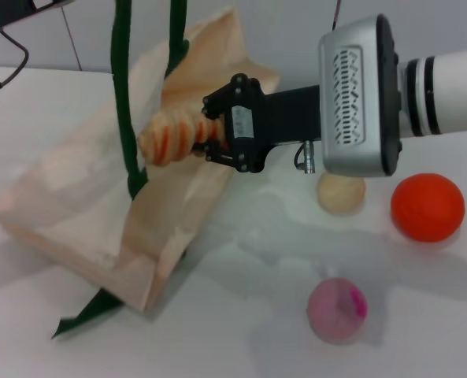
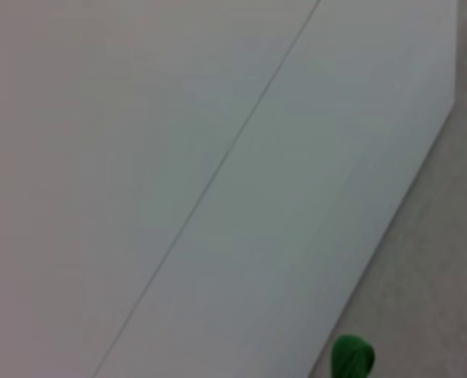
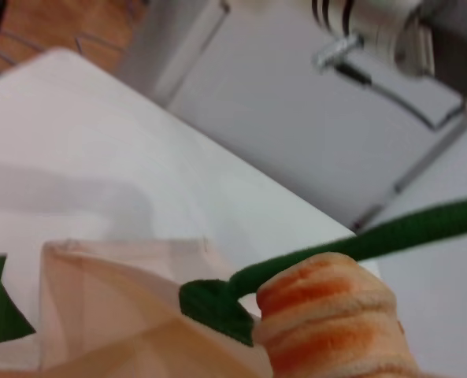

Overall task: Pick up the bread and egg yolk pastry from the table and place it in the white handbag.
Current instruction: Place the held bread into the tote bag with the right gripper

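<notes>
The bread's tip is touching the green handle at the handbag's rim, so my right gripper should reach farther out and steer the bread into the handbag's opening before it opens.
My right gripper is shut on the bread, a ridged tan loaf with orange stripes, and holds it in the air over the beige handbag, close to its green handles. The bread also shows in the right wrist view, with a green handle and the bag's cloth beside it. The egg yolk pastry, a pale beige ball, lies on the table under the right arm. My left gripper is out of view; the left wrist view shows only a pale wall and a bit of green handle.
A smooth orange sphere lies at the right of the white table. A pink ball with a magenta spot lies nearer the front. A black cable runs at the back left.
</notes>
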{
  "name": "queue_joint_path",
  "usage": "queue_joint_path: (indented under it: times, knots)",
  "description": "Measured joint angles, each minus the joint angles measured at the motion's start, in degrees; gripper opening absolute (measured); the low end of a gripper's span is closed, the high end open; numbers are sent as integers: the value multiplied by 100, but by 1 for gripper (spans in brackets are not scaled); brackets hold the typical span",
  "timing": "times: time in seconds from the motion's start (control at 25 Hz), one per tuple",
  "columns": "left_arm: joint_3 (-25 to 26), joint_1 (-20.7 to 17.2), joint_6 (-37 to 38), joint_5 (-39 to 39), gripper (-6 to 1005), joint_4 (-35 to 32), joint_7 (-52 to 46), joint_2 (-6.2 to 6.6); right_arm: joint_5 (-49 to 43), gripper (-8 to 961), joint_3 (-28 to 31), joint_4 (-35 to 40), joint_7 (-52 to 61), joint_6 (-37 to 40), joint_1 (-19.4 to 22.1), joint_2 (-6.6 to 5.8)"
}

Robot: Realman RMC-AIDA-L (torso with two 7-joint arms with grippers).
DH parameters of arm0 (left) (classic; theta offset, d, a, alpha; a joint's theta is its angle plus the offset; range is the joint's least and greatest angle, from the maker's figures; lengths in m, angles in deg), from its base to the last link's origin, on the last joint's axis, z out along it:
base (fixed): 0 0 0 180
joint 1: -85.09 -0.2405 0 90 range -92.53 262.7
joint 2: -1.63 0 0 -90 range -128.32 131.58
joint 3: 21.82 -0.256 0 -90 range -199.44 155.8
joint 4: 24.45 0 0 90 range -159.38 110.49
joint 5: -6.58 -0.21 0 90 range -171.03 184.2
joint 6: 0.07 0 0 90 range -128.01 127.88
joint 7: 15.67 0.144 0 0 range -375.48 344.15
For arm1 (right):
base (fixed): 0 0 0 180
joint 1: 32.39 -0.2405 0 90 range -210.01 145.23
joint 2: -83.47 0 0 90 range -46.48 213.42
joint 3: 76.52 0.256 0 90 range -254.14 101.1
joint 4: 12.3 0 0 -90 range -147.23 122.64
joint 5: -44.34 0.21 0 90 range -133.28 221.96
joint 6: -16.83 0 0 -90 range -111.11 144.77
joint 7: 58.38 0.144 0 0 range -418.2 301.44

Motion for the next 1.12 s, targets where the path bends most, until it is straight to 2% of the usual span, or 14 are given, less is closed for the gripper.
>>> queue_joint_path:
  times: [0.64, 0.92, 1.12]
  knots:
    - [0, -6, -165, 30, 100, 0, -18, 9, 68, 262, -226, -78, -268, 1695, 285, 4]
    - [60, -75, -170, 41, 100, -5, -19, 9, 222, 257, 63, -6, -290, 1807, 560, -27]
    - [103, -88, -214, 143, 100, -15, -19, 20, 190, 254, -191, 6, -299, 1846, 567, -10]
